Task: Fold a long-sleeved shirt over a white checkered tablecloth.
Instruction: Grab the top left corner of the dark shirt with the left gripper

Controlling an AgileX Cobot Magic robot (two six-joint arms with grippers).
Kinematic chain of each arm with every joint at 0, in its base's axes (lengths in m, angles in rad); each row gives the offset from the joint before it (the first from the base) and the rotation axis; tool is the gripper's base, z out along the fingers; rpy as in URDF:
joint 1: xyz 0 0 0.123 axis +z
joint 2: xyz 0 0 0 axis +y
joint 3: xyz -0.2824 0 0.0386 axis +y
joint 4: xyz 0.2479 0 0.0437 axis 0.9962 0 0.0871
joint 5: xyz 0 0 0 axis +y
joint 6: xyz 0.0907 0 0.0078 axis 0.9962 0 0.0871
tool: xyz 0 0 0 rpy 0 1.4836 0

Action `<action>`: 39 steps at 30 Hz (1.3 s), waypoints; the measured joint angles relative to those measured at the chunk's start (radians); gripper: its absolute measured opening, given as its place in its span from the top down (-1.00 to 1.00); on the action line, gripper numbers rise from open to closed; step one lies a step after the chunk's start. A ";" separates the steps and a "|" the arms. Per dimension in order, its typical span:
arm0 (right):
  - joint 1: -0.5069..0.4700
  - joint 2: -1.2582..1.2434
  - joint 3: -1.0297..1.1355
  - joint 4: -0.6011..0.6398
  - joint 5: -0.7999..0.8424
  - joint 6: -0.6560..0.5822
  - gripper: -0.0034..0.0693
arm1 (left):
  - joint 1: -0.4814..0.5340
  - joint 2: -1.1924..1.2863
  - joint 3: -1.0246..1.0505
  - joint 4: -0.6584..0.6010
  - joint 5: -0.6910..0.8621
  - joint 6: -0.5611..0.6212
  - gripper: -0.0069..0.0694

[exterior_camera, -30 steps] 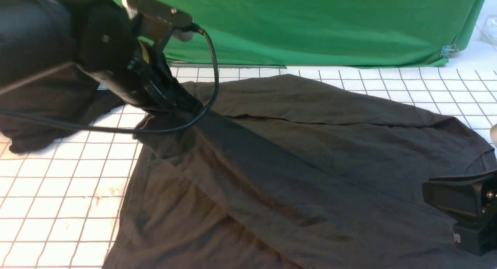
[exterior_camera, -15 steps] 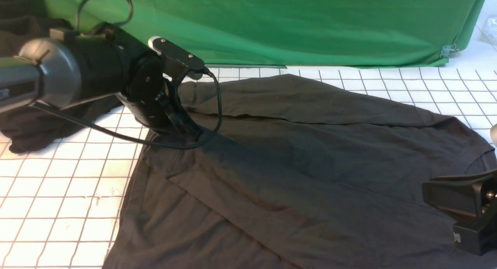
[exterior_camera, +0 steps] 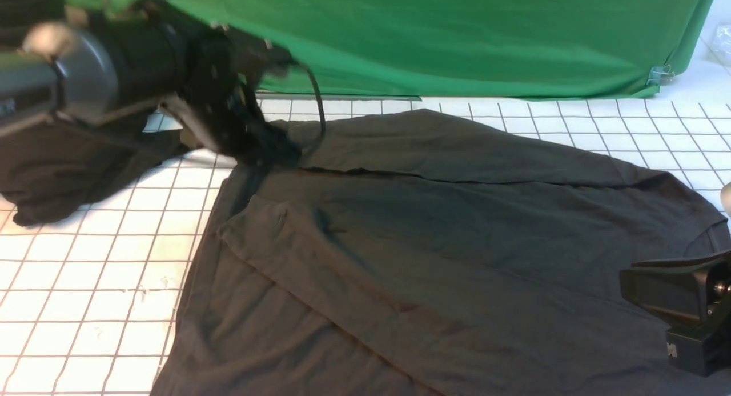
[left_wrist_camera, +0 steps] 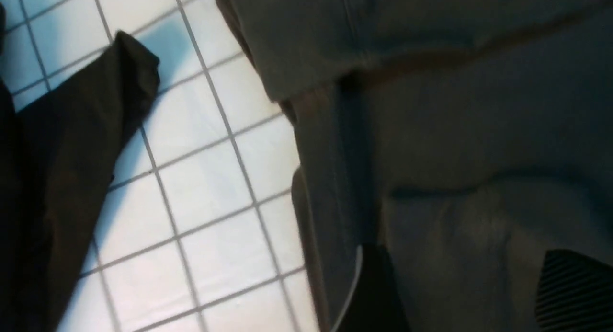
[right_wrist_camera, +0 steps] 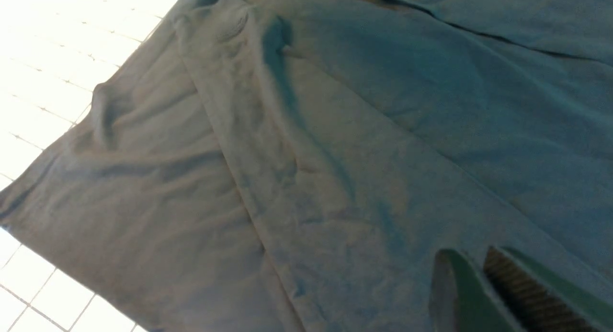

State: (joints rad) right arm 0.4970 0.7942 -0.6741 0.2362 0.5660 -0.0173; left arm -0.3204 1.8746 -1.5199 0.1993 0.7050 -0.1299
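The sleeve's cuff end [exterior_camera: 240, 230] stops before it gets to the stitched hem. The sleeve will be out of sight inside the shirt when I fold the hem over.
The long-sleeved shirt [exterior_camera: 457, 224] lies spread, dark charcoal grey, over the white checkered tablecloth [exterior_camera: 85, 282]. One sleeve [exterior_camera: 320, 270] lies diagonally across the body, its cuff end near the hem side. My left gripper [exterior_camera: 274, 153], blurred, hovers over the shirt's far left corner. In the left wrist view the left gripper [left_wrist_camera: 471, 279] stands open above the shirt [left_wrist_camera: 479, 107], holding nothing. My right gripper [right_wrist_camera: 471, 260] hangs shut over the shirt [right_wrist_camera: 359, 131] near the collar [exterior_camera: 705, 239], gripping no cloth.
A blacker heap of cloth [exterior_camera: 57, 173] lies at the far left, beside the left arm; one end of it shows in the left wrist view [left_wrist_camera: 72, 178]. A green backdrop [exterior_camera: 457, 36] hangs along the table's far edge, with a binder clip [exterior_camera: 659, 75] at its right corner.
My left gripper has opened and let go of the sleeve, which now lies flat across the shirt. That gripper has pulled back toward the far left. The right arm has not moved.
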 joint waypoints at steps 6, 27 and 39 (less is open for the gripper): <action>0.000 0.000 0.000 0.000 0.000 0.000 0.71 | 0.064 0.108 -0.161 -0.227 0.031 0.057 -0.41; 0.000 0.000 0.000 0.000 -0.001 0.000 0.71 | 0.194 0.362 -0.290 -0.208 -0.127 -0.101 -0.42; 0.000 0.002 0.000 0.001 -0.035 0.000 0.70 | 0.195 0.408 -0.290 -0.243 -0.178 -0.092 0.15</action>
State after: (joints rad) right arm 0.4970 0.7963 -0.6741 0.2371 0.5306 -0.0173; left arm -0.1258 2.2829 -1.8103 -0.0434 0.5273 -0.2223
